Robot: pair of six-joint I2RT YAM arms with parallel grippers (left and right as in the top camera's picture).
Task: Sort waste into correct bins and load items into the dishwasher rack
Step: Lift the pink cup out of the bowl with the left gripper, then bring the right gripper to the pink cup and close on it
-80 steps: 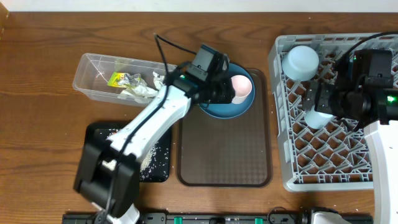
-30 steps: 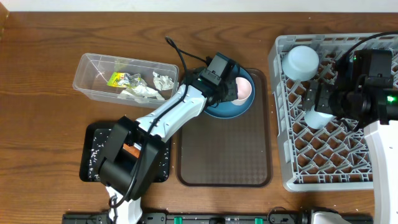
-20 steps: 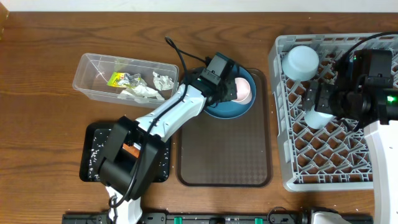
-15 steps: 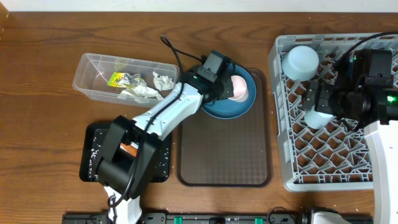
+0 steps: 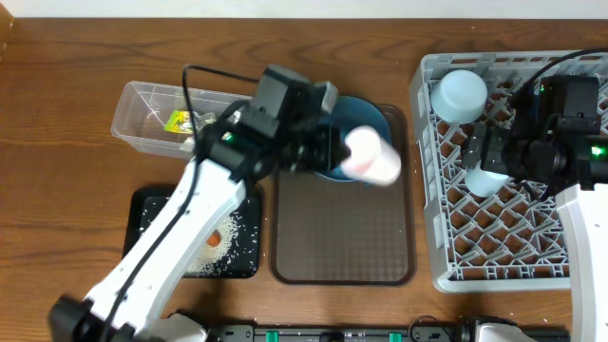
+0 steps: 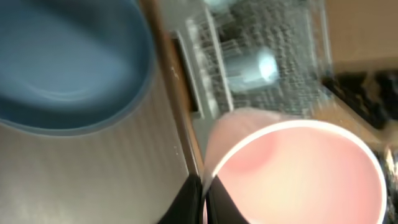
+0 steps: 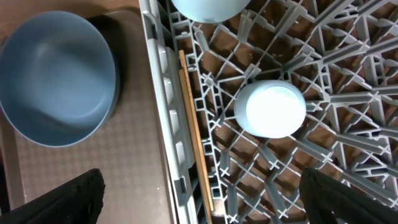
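Note:
The robot's left gripper is pinching the rim of the pink cup, short of the grey rack [image 5: 499, 233], so the right gripper should take the cup by its base [image 5: 389, 169] before loading it.
My left gripper [image 5: 334, 152] is shut on the rim of the pink cup [image 5: 372, 159], held in the air over the edge of the dark-blue plate [image 5: 366, 116]. In the left wrist view the fingers [image 6: 198, 200] pinch the wall of the pink cup [image 6: 298, 174], with the plate [image 6: 68, 62] below. My right gripper [image 5: 492, 152] hangs open over the grey rack [image 5: 494, 256]. The right wrist view shows the light-blue cup [image 7: 270, 109], the pale bowl [image 7: 208, 7] and the chopsticks [image 7: 196, 137] in the rack [image 7: 348, 74], the right gripper [image 7: 205, 199] empty above them.
The clear tub [image 5: 142, 104] at the back left holds a yellow-green wrapper [image 5: 179, 121]. The black tray [image 5: 152, 204] in front carries rice grains [image 5: 239, 242] and a carrot piece [image 5: 217, 237]. The brown serving tray [image 5: 342, 237] lies between black tray and rack.
My left gripper closed on the pink cup's rim while it lay on the plate, then lifted it up and slightly towards the front. The right arm has not moved.

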